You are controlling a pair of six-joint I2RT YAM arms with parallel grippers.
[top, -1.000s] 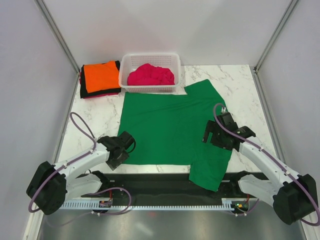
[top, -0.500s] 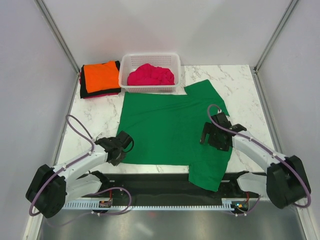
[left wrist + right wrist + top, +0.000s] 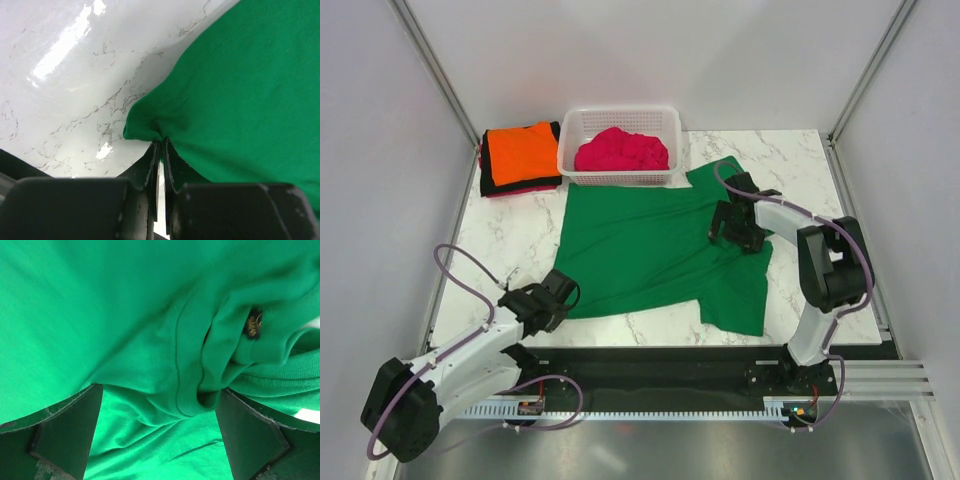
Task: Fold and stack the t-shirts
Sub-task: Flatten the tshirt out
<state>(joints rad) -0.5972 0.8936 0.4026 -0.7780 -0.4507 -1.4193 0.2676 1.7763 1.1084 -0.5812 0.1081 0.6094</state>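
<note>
The green t-shirt's near sleeve point(image 3: 733, 302) points out toward the black rail, so the robot's right gripper should pinch the sleeve's outer edge point(image 3: 761, 305) and fold the sleeve onto the t-shirt's body.
A bright green t-shirt point(image 3: 640, 250) lies spread on the marble table. My left gripper point(image 3: 558, 296) is shut on its near left hem corner; in the left wrist view point(image 3: 161, 142) the cloth point(image 3: 240, 85) is pinched between the closed jaws. My right gripper point(image 3: 730, 228) is down on the shirt's right side. In the right wrist view point(image 3: 157, 435) its jaws stand wide apart, with bunched green cloth point(image 3: 125, 315) and a ribbed edge between them. A magenta-pink t-shirt point(image 3: 621, 150) lies crumpled in the basket. An orange t-shirt point(image 3: 523, 150) lies folded on dark ones point(image 3: 486, 170) at the far left.
The white lattice basket point(image 3: 620, 178) stands at the far middle, touching the green shirt's far edge. Frame posts and grey walls close in both sides. The black rail runs along the near table edge.
My right gripper has moved away from me and left along the shirt's right side, and the shirt's near right part has shifted farther with it. My left gripper has shifted slightly nearer with the hem corner.
</note>
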